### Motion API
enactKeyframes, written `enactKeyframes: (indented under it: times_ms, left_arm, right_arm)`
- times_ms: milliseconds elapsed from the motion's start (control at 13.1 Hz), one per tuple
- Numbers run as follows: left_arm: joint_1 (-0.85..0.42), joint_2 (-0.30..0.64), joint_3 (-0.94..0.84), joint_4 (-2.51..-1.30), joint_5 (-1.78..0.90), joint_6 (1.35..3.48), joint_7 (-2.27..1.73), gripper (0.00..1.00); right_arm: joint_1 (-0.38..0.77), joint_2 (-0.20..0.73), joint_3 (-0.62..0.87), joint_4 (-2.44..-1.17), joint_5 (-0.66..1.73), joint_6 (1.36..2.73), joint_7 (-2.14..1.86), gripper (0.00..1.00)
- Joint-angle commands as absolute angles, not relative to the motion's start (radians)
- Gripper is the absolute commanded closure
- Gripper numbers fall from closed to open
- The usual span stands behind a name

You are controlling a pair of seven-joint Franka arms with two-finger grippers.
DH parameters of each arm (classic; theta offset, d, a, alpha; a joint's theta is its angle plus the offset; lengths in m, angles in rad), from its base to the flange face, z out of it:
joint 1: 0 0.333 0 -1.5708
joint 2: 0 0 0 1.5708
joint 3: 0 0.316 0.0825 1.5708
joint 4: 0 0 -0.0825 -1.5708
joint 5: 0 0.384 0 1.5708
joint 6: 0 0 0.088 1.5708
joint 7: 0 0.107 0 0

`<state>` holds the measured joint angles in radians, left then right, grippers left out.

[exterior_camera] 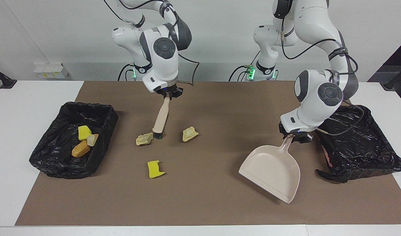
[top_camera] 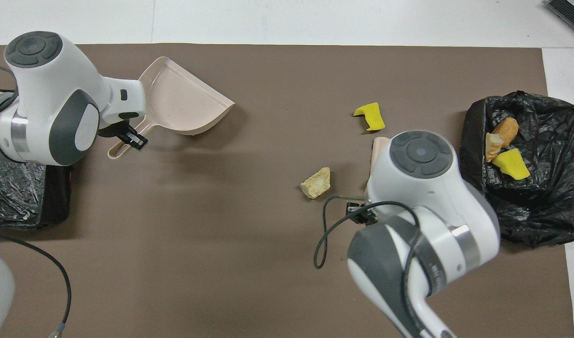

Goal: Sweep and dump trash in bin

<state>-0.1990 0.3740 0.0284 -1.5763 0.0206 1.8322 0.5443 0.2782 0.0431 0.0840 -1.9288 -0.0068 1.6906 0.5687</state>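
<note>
The dustpan's opening is angled away from the pale lumps, so before sweeping I should turn the dustpan back toward the loose pale lump with my left gripper.
My right gripper is shut on the handle of the beige brush. Its black bristles hang above the mat near a pale lump. A second pale lump and a yellow sponge piece lie loose on the mat. Another yellow piece is hidden by the brush. My left gripper is shut on the handle of the beige dustpan, held slanted low over the mat.
A black-lined bin at the right arm's end holds a yellow piece, a pale lump and an orange-brown lump. A second black-lined bin stands at the left arm's end, beside the dustpan.
</note>
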Motion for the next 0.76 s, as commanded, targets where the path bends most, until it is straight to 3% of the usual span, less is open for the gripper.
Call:
enactKeyframes:
  times_ms: [0, 306, 688]
  left_arm:
    - [-0.201, 0.387, 0.014, -1.513, 0.093, 1.793, 0.606, 1.0]
    - [-0.204, 0.393, 0.005, -1.485, 0.118, 1.747, 0.658, 1.0]
    - [-0.273, 0.301, 0.006, -1.658, 0.136, 1.756, 0.977, 1.0]
  right_arm:
    - [0.143, 0.061, 0.1, -1.945, -0.047, 1.77, 0.453, 1.0]
    - [0.016, 0.069, 0.1, -1.993, -0.061, 1.894, 0.326, 1.0]
    - [0.002, 0.083, 0.1, -2.066, -0.277, 1.887, 0.143, 1.0]
